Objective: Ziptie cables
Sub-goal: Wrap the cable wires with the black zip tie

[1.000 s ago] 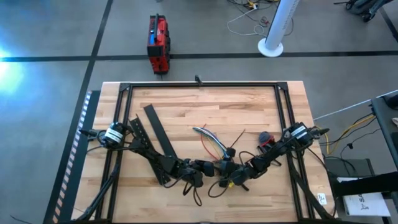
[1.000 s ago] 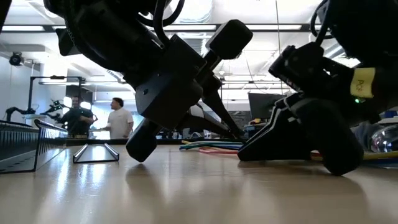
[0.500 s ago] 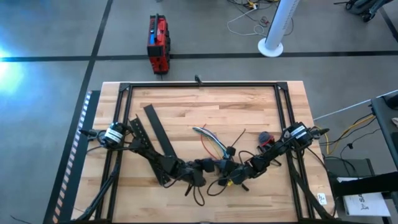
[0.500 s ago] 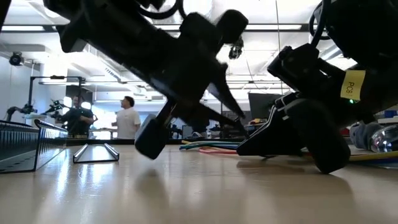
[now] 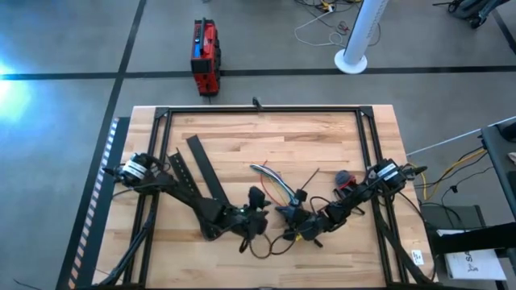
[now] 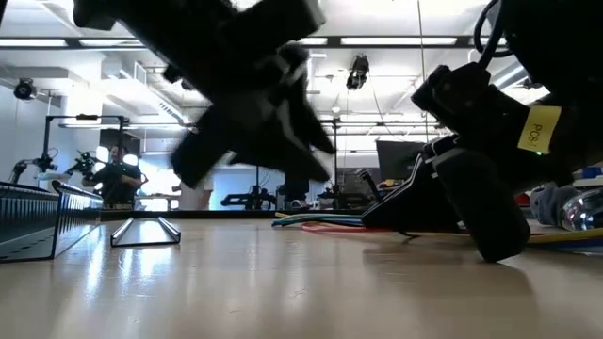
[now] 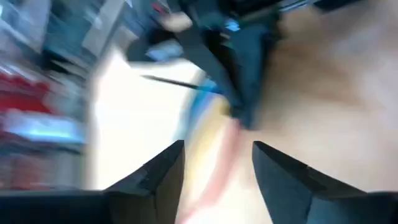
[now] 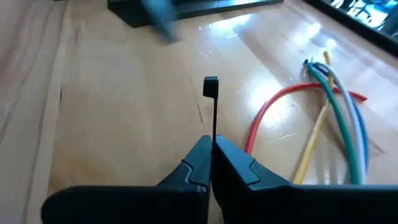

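Observation:
The tail sticks out past the cables while my right gripper pinches the strap near the ziptie's head, so next my left gripper grabs the head and holds it while my right gripper lets go.
The cables, thin wires in red, green, blue, white and yellow, lie fanned on the wooden table; they also show in the right wrist view and the low view. Just near of them, low over the table, my right gripper is shut on a black ziptie. My left gripper stands open to the left of the right one, raised off the table, with nothing between its fingers. Its own wrist view is blurred. My right gripper pinches the ziptie's thin strap between its two fingertips. The fingers come low from the table's right and lie along the strap. The strap sticks out straight ahead of the fingertips, ending in the square head over the bare wood beside the cables.
One long black slotted bar and one plain one lie at the left of the table. A small dark wire tangle with a red-black clip sits under the right arm. A black frame runs round the table's edge. People stand in the room behind.
My left gripper has drawn back from my right gripper, risen off the table and swung its fingers toward the far edge; it is blurred with motion now. My right gripper has kept its place, low beside the cables.

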Tool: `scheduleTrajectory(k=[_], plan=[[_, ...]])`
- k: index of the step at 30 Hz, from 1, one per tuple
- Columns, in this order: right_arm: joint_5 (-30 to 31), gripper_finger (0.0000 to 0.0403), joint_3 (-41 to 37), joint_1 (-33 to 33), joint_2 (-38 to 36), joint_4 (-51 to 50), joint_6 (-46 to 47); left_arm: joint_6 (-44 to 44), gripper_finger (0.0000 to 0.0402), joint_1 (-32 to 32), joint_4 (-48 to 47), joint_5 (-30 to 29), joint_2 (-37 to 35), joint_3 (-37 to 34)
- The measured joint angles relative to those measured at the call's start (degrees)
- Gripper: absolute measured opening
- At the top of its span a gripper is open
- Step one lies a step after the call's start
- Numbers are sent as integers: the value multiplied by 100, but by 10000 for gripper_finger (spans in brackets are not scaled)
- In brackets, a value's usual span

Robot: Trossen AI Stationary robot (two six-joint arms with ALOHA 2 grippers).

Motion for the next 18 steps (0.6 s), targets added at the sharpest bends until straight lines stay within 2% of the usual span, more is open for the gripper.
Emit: scheduleTrajectory(k=[2,4,9,14,18], plan=[[76,0,0,35,0,35,-93,-827,190,68,111,750,-19,-104],[90,0,-7,67,2,167,-294,-1267,193,84,647,1108,14,-318],[70,0,-13,161,11,528,-688,-1343,183,90,2780,1068,134,-954],[50,0,-13,295,11,632,-699,-1525,163,209,4123,936,136,-1500],[46,0,-13,387,11,817,-746,-1660,146,237,4989,1058,231,-1800]])
